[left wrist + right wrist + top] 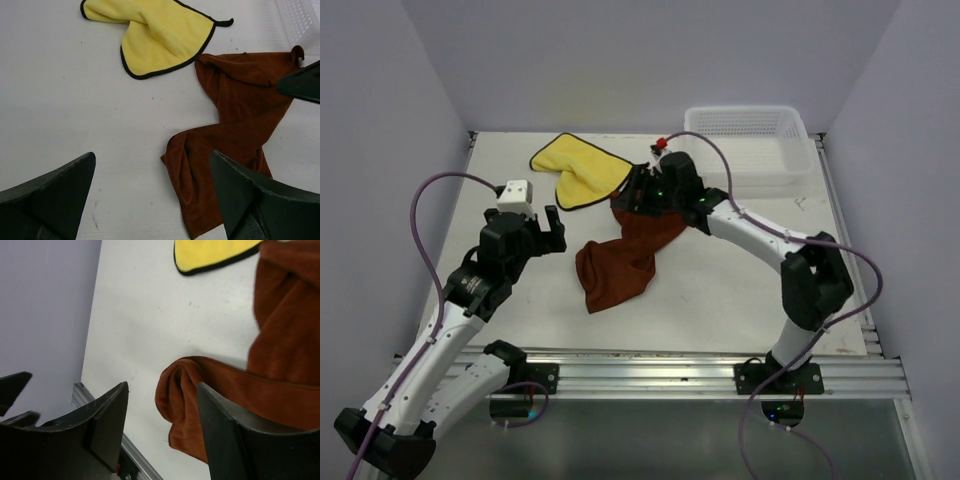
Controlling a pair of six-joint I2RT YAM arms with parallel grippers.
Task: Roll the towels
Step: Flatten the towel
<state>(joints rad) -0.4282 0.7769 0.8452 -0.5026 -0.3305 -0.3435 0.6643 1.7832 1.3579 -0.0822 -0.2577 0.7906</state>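
The brown towel's near end (610,277) lies bunched up next to the robot's left gripper, so the left gripper should raise its folded corner (586,258) for the right gripper to take before rolling.
A rust-brown towel (620,262) lies crumpled in a long, twisted strip on the white table (720,300). The bright yellow towel (578,168) with dark edging lies loosely folded behind it, near the back. My right gripper (636,190) hovers over the brown towel's far end, beside the yellow one. In the right wrist view its jaws (162,385) stand open with nothing between them, and the brown towel (280,340) lies below. My left gripper (548,228) is wide open to the left of the brown towel (240,125), holding nothing. The yellow towel (160,35) lies ahead of it.
A white plastic mesh basket (750,150) stands at the back right corner. Purple walls close in the table on three sides. A metal rail (680,370) runs along the near edge.
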